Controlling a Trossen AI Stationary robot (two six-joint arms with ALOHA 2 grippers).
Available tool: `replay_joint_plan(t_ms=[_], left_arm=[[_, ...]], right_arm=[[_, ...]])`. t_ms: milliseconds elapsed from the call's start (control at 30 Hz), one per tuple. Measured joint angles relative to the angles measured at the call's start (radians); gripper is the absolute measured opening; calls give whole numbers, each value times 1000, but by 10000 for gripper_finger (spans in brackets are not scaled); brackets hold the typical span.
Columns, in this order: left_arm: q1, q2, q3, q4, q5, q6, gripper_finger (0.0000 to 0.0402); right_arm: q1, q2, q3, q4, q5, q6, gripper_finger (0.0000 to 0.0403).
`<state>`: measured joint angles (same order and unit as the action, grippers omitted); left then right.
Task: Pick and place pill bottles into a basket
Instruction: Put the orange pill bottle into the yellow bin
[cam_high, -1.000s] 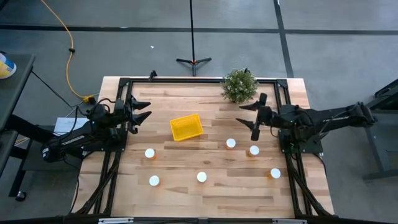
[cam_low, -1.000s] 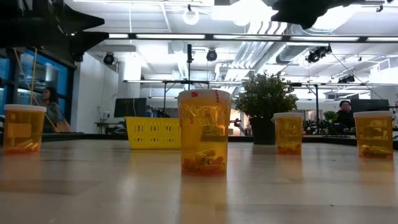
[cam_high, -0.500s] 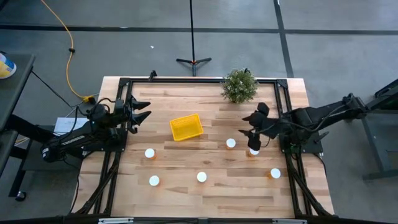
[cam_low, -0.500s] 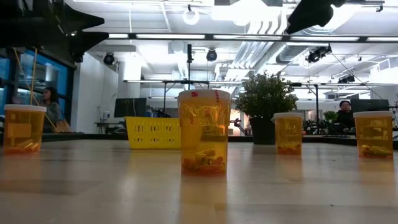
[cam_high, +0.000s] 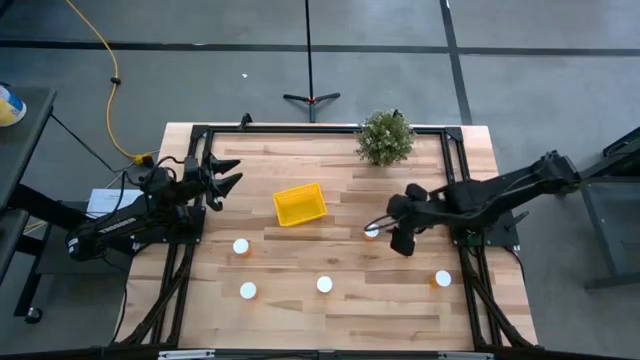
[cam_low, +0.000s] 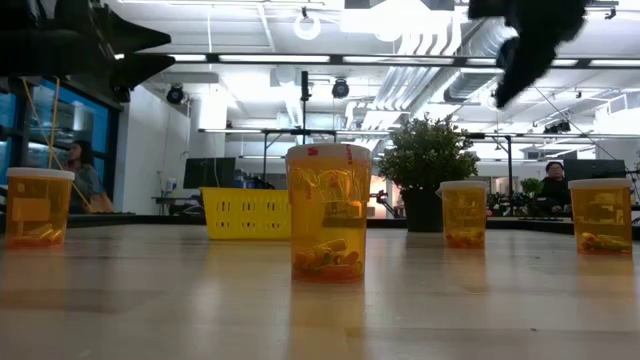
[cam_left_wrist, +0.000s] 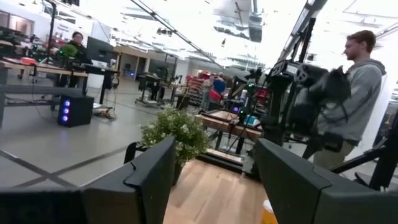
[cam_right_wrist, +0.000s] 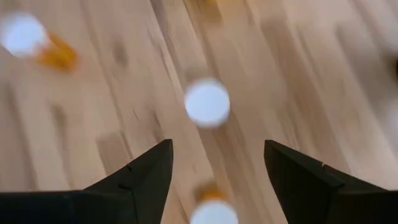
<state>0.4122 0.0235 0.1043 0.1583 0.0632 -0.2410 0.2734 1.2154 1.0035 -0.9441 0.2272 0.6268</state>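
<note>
The middle white cap (cam_right_wrist: 207, 102) is clear of its neighbours and lined up with the open fingers, so my right gripper keeps going down until they are on both sides of that pill bottle (cam_right_wrist: 208, 107).
The yellow basket (cam_high: 300, 204) sits on the wooden table, left of centre. Several pill bottles with white caps stand upright on their bases: (cam_high: 241, 246), (cam_high: 248, 290), (cam_high: 324, 285), (cam_high: 442, 279), and one (cam_high: 371, 231) partly under my right gripper. My right gripper (cam_high: 388, 234) hangs open above that bottle and points down; its wrist view shows a white cap (cam_right_wrist: 207, 102) ahead of the open fingers (cam_right_wrist: 217, 144). My left gripper (cam_high: 238, 175) waits open above the table's left side.
A green potted plant (cam_high: 385, 137) stands at the far edge, right of centre. A black frame (cam_high: 195, 190) borders the table. In the low view, orange bottles (cam_low: 328, 212) stand before the basket (cam_low: 247, 213). A person (cam_left_wrist: 360, 81) stands beyond the table.
My right gripper has swung from level to pointing down. It has moved toward the table's near edge and a little left, sinking to hang over the bottles at the right middle. No bottle has moved.
</note>
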Motion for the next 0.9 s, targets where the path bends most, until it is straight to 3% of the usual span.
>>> replay_joint_plan(t_ms=[233, 433, 667, 900], left_arm=[[0, 0, 0, -4, 0, 0, 259], [0, 0, 0, -8, 0, 3, 259], [0, 0, -1, -29, 0, 4, 259], [0, 0, -1, -31, 0, 4, 259]], right_arm=[[-6, 85, 0, -129, -28, 204, 308], [7, 129, 0, -111, -187, 310, 344], [4, 175, 0, -160, -242, 494, 344], [2, 222, -4, -155, -225, 494, 344]])
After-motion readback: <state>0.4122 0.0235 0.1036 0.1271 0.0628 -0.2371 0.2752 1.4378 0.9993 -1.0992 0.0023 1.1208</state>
